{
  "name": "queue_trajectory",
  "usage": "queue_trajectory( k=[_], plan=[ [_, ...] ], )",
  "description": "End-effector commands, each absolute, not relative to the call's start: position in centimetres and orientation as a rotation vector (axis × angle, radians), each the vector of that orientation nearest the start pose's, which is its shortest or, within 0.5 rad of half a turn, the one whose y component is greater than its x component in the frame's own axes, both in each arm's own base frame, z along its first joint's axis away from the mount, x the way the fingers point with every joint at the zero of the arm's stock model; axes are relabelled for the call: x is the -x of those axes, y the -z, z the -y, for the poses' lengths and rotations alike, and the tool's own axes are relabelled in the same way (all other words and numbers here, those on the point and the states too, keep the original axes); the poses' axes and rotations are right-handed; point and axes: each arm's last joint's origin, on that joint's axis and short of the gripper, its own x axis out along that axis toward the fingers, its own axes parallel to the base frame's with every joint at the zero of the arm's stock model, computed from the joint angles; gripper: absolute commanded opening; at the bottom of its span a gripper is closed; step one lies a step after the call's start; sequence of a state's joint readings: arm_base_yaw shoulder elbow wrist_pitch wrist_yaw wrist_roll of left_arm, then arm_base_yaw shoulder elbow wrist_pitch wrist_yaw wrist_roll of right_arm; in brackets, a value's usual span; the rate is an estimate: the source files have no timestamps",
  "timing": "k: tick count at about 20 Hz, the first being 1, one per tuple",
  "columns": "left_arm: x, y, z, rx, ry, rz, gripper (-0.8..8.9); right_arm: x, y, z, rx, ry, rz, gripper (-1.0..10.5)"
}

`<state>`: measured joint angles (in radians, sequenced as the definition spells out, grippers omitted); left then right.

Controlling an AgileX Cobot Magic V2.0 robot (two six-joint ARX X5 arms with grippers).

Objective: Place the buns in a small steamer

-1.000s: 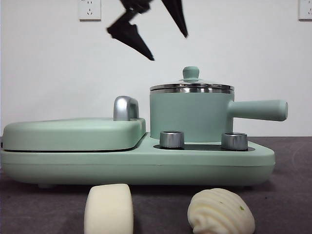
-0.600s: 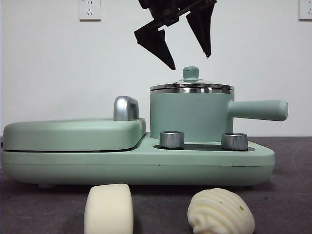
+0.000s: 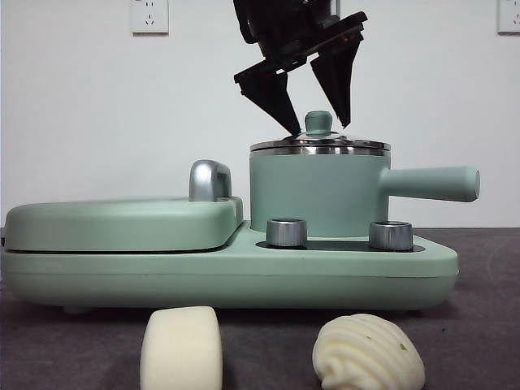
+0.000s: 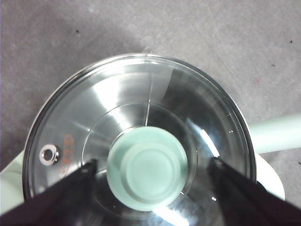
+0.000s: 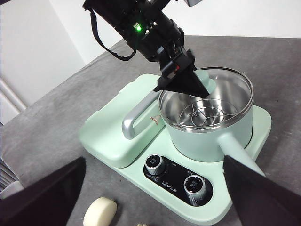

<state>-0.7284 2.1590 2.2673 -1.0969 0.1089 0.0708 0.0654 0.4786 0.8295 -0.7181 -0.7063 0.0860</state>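
I expect the small steamer (image 3: pixel 317 192) to be empty except for a wire rack when I lift the glass lid, because a ring and spoke (image 4: pixel 148 105) can be seen through the glass.
The small steamer (image 3: pixel 317 195) is a mint-green pot with a long side handle and a glass lid (image 4: pixel 141 108), standing on the right of the cooker base. My left gripper (image 3: pixel 319 126) hangs open just above the lid, one jaw on each side of the green lid knob (image 4: pixel 148 168) without touching it. Two cream buns lie on the table in front of the cooker: a smooth bun (image 3: pixel 181 348) to the left and a ridged bun (image 3: pixel 368 353) to the right. My right gripper (image 5: pixel 154 160) is open and empty, held high over the table's near side. It looks down on the steamer (image 5: pixel 207 113) and the smooth bun (image 5: pixel 100 212).
A flat mint-green grill plate (image 3: pixel 122 223) with a chrome handle (image 3: pixel 210 180) fills the left of the cooker. Two steel dials (image 3: pixel 286 231) sit on the front under the pot. The pot's handle (image 3: pixel 431 183) sticks out to the right.
My left gripper has come down and moved right, from high above the grill handle to astride the lid knob. Buns and steamer have not moved.
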Motion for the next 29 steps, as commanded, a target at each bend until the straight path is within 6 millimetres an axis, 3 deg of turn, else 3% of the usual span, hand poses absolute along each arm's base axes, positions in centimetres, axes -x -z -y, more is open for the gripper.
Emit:
queue_trajectory(
  k=[1, 7, 11, 16, 20, 23, 29],
  plan=[
    [-33.9, -33.0, 31.4, -0.400, 0.838, -0.895, 2.85, -7.7, -33.8, -2.4, -0.203, -0.752, -0.377, 4.7],
    [-33.8, -33.0, 31.4, -0.408, 0.842, -0.899, 0.98, -7.7, -33.8, -2.4, -0.203, -0.752, -0.378, 4.7],
    [-33.8, -33.3, 31.4, -0.410, 0.843, -0.895, 0.77, -7.7, -33.8, -2.4, -0.204, -0.752, -0.379, 4.7],
    [-32.5, -37.4, 30.1, -0.402, 0.842, -0.872, 0.51, -7.8, -34.3, -2.4, -0.228, -0.747, -0.392, 4.7],
    [-32.0, -40.4, 28.1, -0.374, 0.818, -0.847, 0.51, -8.9, -36.3, -2.6, -0.266, -0.743, -0.534, 4.7],
    [-32.3, -41.2, 26.0, -0.360, 0.776, -0.874, 0.51, -10.0, -37.0, -3.3, -0.280, -0.787, -0.659, 4.6],
    [-34.2, -42.6, 20.8, -0.289, 0.651, -0.877, 0.51, -12.8, -35.6, -7.4, -0.238, -0.836, -0.905, 4.6]
  ],
)
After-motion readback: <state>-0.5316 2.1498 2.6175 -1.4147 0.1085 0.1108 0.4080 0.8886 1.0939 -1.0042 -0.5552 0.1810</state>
